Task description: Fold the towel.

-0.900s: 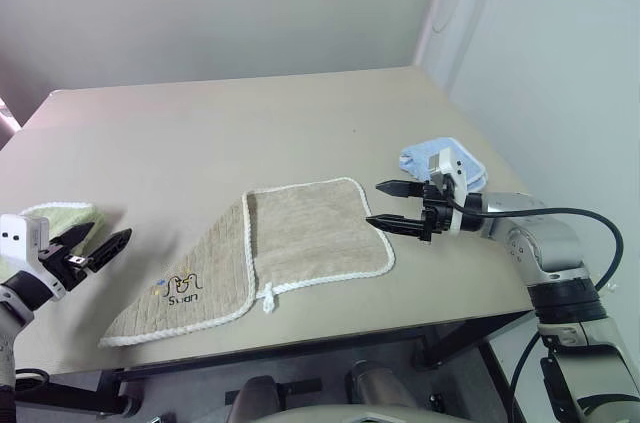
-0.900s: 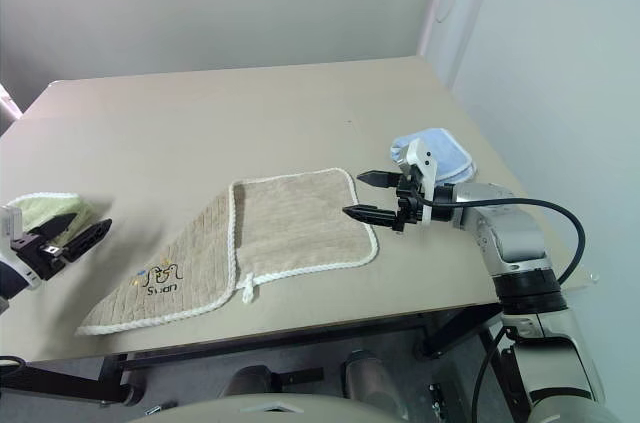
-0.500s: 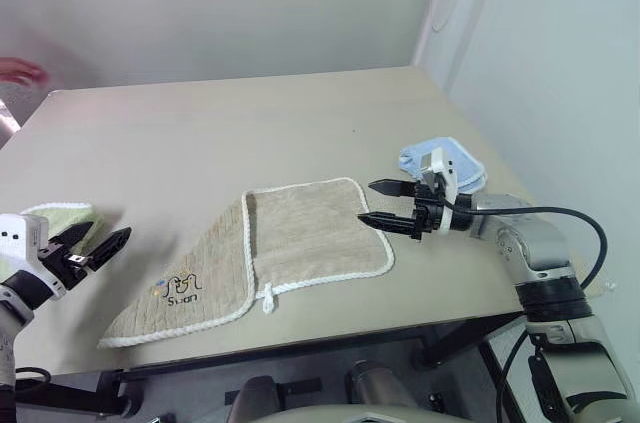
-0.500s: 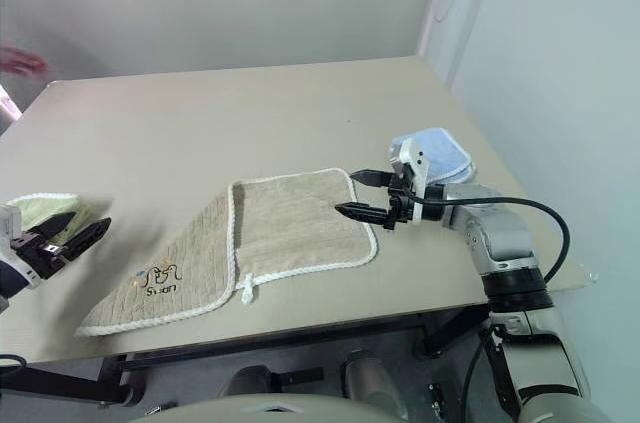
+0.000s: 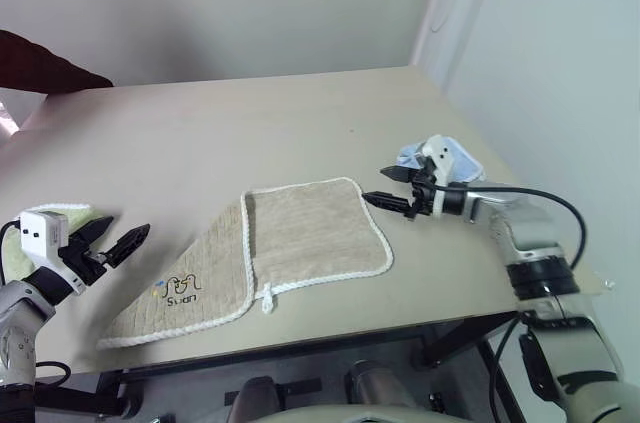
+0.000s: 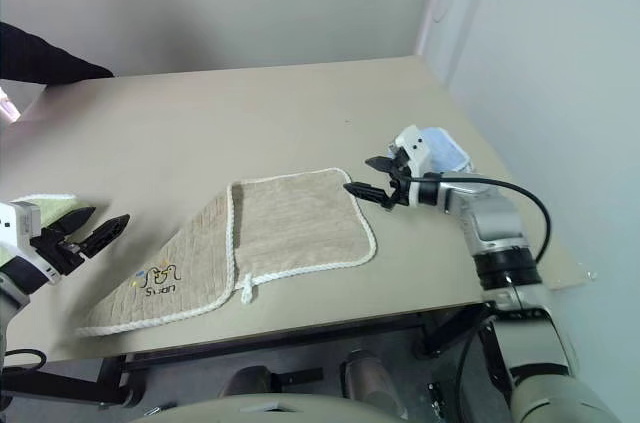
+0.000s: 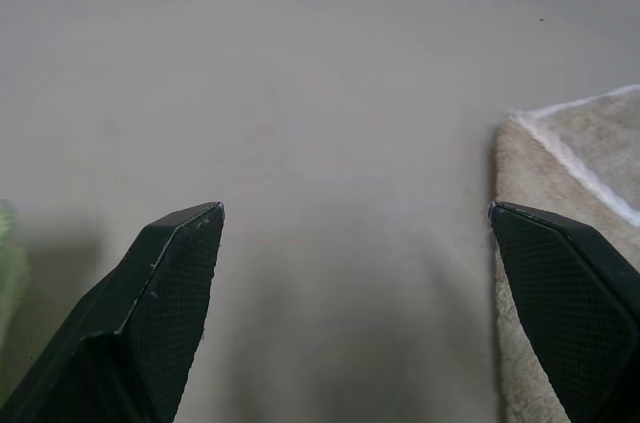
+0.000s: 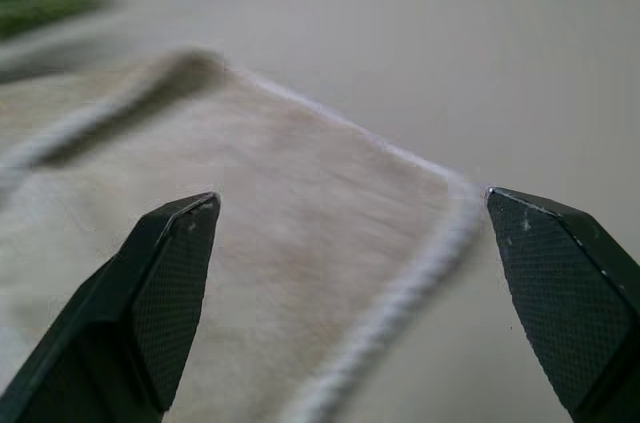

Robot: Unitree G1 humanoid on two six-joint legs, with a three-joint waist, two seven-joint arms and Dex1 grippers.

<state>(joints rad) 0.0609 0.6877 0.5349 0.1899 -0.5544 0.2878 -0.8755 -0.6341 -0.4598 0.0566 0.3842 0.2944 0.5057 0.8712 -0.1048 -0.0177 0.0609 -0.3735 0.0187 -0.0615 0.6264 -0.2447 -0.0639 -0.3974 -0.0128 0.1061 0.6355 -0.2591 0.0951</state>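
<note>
I expect the logo flap [image 5: 208, 271], lying flat with its white edging across the towel [image 5: 247, 251], will come along still folded when I lift the far corner of the towel.
The beige-tan towel [image 5: 300, 233] lies on the table near the front edge, partly folded. Its white corded edging, a small white loop [image 5: 268, 298] and the logo [image 5: 182, 288] all show. My right gripper [image 5: 376, 186] hovers open at the towel's far right corner, and the right wrist view looks along its fingers [image 8: 165, 283] over that corner of the towel [image 8: 250, 223]. My left gripper [image 5: 128, 225] is open and empty, just left of the towel and apart from it. The towel's edge [image 7: 590, 143] lies beside one of its fingertips [image 7: 560, 273].
A light green folded cloth [image 6: 45, 205] sits right by my left gripper. A light blue folded cloth [image 6: 445, 148] lies behind the right gripper near the table's right edge. A person's dark sleeve [image 5: 40, 68] reaches over the far left corner of the table [image 5: 300, 113].
My right gripper has moved a little farther along the towel's right edge to its far corner. The left gripper has edged toward the towel. A person's dark sleeve has come in at far left.
</note>
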